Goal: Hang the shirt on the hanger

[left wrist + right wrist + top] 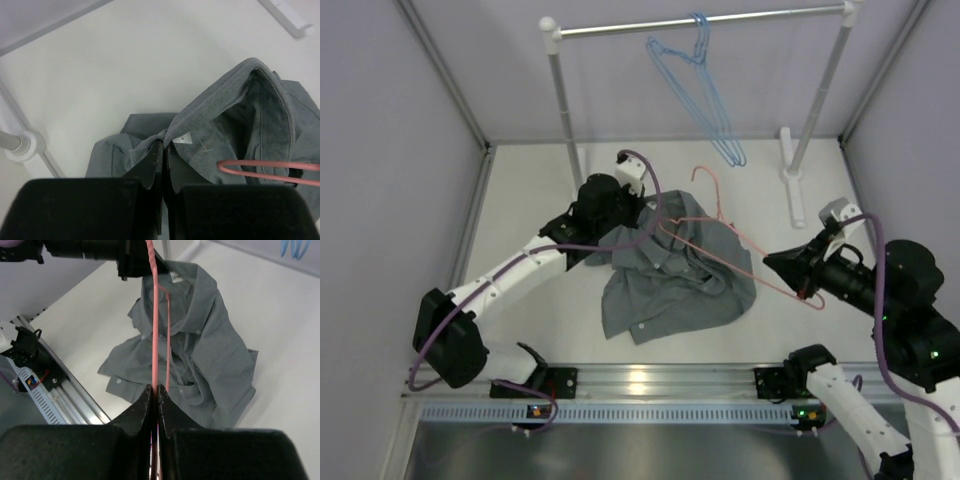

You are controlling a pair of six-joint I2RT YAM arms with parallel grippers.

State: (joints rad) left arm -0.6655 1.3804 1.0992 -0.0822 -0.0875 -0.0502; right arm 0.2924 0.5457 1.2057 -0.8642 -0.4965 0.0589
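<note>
I should raise the collar higher with my left gripper while my right gripper feeds the hanger in, because the hanger's looped end (665,222) sits shallow in the collar (654,206) opening.
The grey shirt (670,275) lies crumpled on the white table, its collar end lifted at the back left. My left gripper (648,220) is shut on the collar edge, right beside the small white neck label (183,138). In the left wrist view the tips (166,145) pinch the cloth, and the collar gapes to the right. The pink hanger (716,195) lies slanted across the shirt, hook toward the back. One looped end of the hanger (270,172) reaches into the collar opening. My right gripper (808,293) is shut on the other end of the hanger, just to the right of the shirt (210,350).
A white clothes rack (700,22) spans the back, with light blue hangers (705,90) hooked on its rail. Its posts (565,100) and a foot (792,180) stand on the table behind the shirt. A metal rail (650,385) runs along the near edge. Walls close in both sides.
</note>
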